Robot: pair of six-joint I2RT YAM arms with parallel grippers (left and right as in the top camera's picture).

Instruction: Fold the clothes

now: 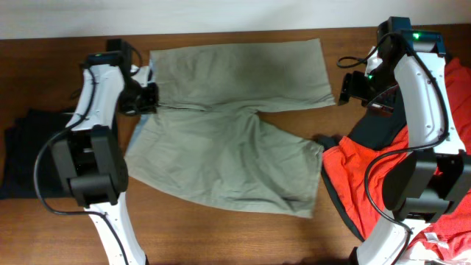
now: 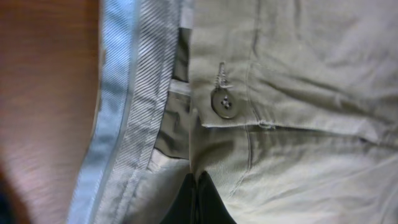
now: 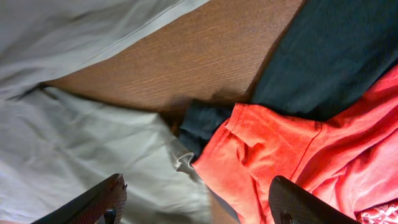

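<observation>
The near leg (image 1: pixel 276 168) spreads away from the far leg, so my right gripper should grab the near leg's hem (image 1: pixel 312 184) and fold it over together with my left gripper.
The light khaki trousers (image 1: pixel 235 140) lie spread on the brown table, waistband at the left, two legs running right. My left gripper (image 1: pixel 149 99) sits at the waistband's middle. In the left wrist view its fingers (image 2: pixel 196 198) are pressed together on a fold of the trousers (image 2: pixel 298 155) just below a button (image 2: pixel 225 103), with the striped inner lining (image 2: pixel 124 112) beside it. My right gripper (image 1: pixel 350 88) hovers open past the far leg's end. In the right wrist view its fingers (image 3: pixel 199 202) are wide apart above the near leg's hem (image 3: pixel 93 143) and hold nothing.
A red garment (image 1: pixel 368 180) and a dark one (image 1: pixel 379 129) lie heaped at the right, touching the near leg's hem; both show in the right wrist view, red (image 3: pixel 292 149) and dark (image 3: pixel 336 56). A dark garment (image 1: pixel 22 147) lies at the left. Bare table (image 1: pixel 221 235) runs along the front.
</observation>
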